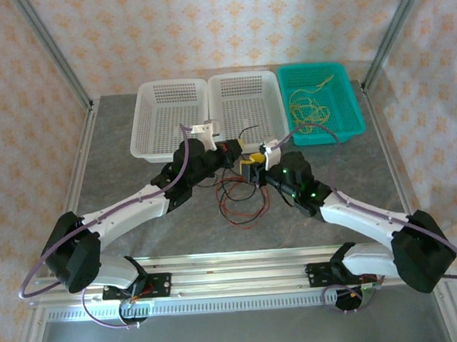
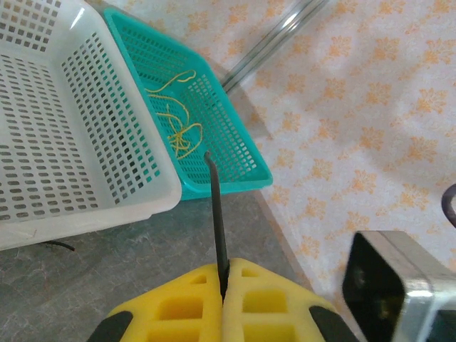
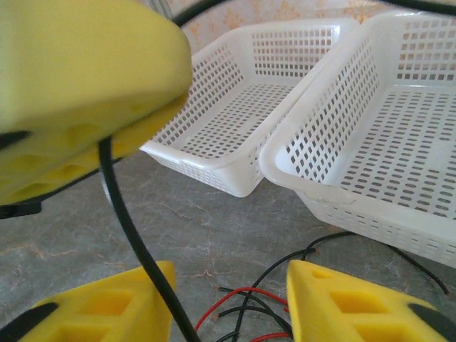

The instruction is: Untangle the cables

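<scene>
My left gripper has the black cable near its tip (image 2: 208,156), and the rest hangs down. My right gripper should take the hanging length (image 3: 134,229) and pull it clear.
Red and black cables (image 1: 242,200) lie tangled on the grey table between the two arms. My left gripper (image 1: 239,147) hangs above them, its yellow fingers (image 2: 178,306) shut on a black cable (image 2: 216,206) that sticks up out of the pinch. My right gripper (image 1: 253,169) is just beside it and lower. In the right wrist view that gripper (image 3: 228,274) stands open, and the black cable (image 3: 132,228) hangs down from the left gripper's fingers (image 3: 78,71) between the jaws, close to the left finger. More red and black strands (image 3: 249,303) lie on the table beyond. A yellow cable (image 1: 310,108) lies in the teal basket (image 1: 346,94).
Two white baskets (image 1: 152,121) (image 1: 271,99) stand side by side at the back of the table, left of the teal one. The nearer white basket's rim (image 3: 299,178) is close ahead of the right gripper. Metal frame posts rise at the back corners.
</scene>
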`<state>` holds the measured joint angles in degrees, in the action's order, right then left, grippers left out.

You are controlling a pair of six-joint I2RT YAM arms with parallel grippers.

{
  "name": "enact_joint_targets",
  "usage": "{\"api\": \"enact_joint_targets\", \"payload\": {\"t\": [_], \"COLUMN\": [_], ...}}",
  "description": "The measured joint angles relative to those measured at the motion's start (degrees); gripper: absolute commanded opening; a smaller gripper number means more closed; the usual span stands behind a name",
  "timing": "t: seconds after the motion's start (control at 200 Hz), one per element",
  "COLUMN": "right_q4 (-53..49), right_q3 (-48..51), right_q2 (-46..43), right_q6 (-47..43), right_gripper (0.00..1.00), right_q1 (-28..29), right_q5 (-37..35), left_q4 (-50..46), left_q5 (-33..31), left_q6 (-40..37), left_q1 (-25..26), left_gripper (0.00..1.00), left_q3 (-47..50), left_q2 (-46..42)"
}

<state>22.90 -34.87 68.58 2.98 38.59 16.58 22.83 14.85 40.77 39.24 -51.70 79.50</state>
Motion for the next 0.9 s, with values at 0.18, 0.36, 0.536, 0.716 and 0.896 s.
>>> {"api": "enact_joint_targets", "payload": {"t": [0.18, 0.36, 0.536, 0.716, 0.896], "right_q4": [0.3, 0.5, 0.3, -1.6, -5.7], "right_q3": [-0.8, -0.8, -0.8, -0.8, -0.8], "right_q2": [2.4, 2.4, 1.9, 0.0, -4.9], "right_q6": [-0.2, -0.5, -0.3, -0.3, -0.4], "right_gripper": [0.22, 0.06, 0.0, 0.0, 0.0], "right_q1": [0.0, 0.1, 0.2, 0.3, 0.3], "right_q5": [0.6, 1.1, 0.6, -2.2, -8.6], "left_q4": [0.0, 0.0, 0.0, -0.1, -1.7], "left_q5": [0.0, 0.0, 0.0, 0.3, -0.7], "left_q6": [0.4, 1.3, 1.4, 1.2, -1.2], "left_q1": [0.0, 0.0, 0.0, 0.0, 0.0], "left_gripper": [0.0, 0.0, 0.0, 0.21, 0.56], "left_q3": [0.0, 0.1, 0.1, 0.1, 1.3], "left_q2": [-0.3, -0.3, -0.3, -0.3, -1.8]}}
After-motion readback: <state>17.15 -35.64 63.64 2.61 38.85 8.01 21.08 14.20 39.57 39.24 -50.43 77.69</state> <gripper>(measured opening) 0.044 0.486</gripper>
